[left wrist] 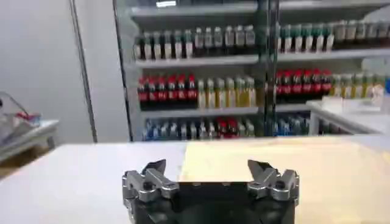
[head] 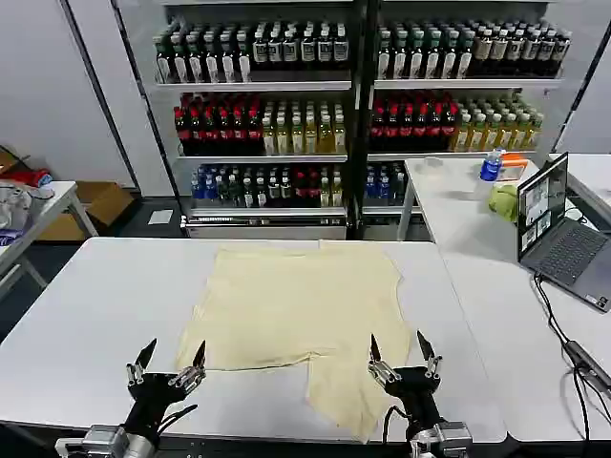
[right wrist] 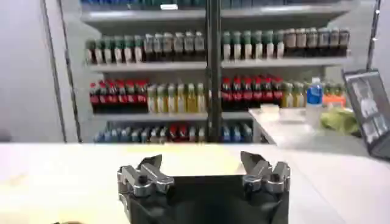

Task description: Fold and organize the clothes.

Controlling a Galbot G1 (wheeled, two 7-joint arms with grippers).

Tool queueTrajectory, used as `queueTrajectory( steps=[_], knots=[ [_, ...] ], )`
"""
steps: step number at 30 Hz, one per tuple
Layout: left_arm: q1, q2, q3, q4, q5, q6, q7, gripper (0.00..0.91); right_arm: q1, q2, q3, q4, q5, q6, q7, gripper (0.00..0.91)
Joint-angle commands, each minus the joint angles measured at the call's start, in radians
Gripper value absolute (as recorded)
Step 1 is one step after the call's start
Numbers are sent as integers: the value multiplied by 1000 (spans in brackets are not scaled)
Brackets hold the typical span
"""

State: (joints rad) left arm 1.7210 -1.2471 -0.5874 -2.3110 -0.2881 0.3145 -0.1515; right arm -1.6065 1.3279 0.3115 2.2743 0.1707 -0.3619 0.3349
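Note:
The clothes [head: 296, 301]' near edge [head: 253, 366] is limp and wavy. When the robot lifts, the clothes will droop and fold over there while their far part stays flat.
The clothes [head: 296, 315] are one pale cream-yellow garment spread flat on the white table [head: 95, 305], with a flap hanging toward the front edge at the right. My left gripper [head: 172, 359] hovers open near the front edge, just left of the garment's near left corner. My right gripper [head: 402, 349] is open over the flap near the garment's front right part. In the left wrist view the left gripper [left wrist: 207, 165] stands wide open, the clothes [left wrist: 274, 161] lying beyond it. In the right wrist view the right gripper [right wrist: 201, 162] is open with nothing between its fingers, above the clothes [right wrist: 61, 195].
A second white table [head: 477, 248] adjoins on the right, carrying a laptop [head: 558, 229], a cable [head: 563, 324], a green object [head: 503, 200] and a bottle [head: 491, 164]. Shelves of drink bottles [head: 315, 114] stand behind. A side table with a cloth pile [head: 17, 212] is at the far left.

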Motion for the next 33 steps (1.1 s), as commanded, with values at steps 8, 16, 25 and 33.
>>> queueTrajectory(
  steps=[8,16,25,33],
  knots=[
    [-141,156,-22,166,-193,242,-52,907,0,7,-21,8,91,-174,113,907],
    [-196,197,11,227,-242,262,-62,907,-83,22,-85,16,51,-183,123,907],
    [-244,231,24,285,-295,263,-62,907,-113,49,-127,-7,-3,-175,120,907],
    [-258,234,27,295,-338,263,-60,907,-109,64,-151,-29,-14,-182,128,907]
  ],
)
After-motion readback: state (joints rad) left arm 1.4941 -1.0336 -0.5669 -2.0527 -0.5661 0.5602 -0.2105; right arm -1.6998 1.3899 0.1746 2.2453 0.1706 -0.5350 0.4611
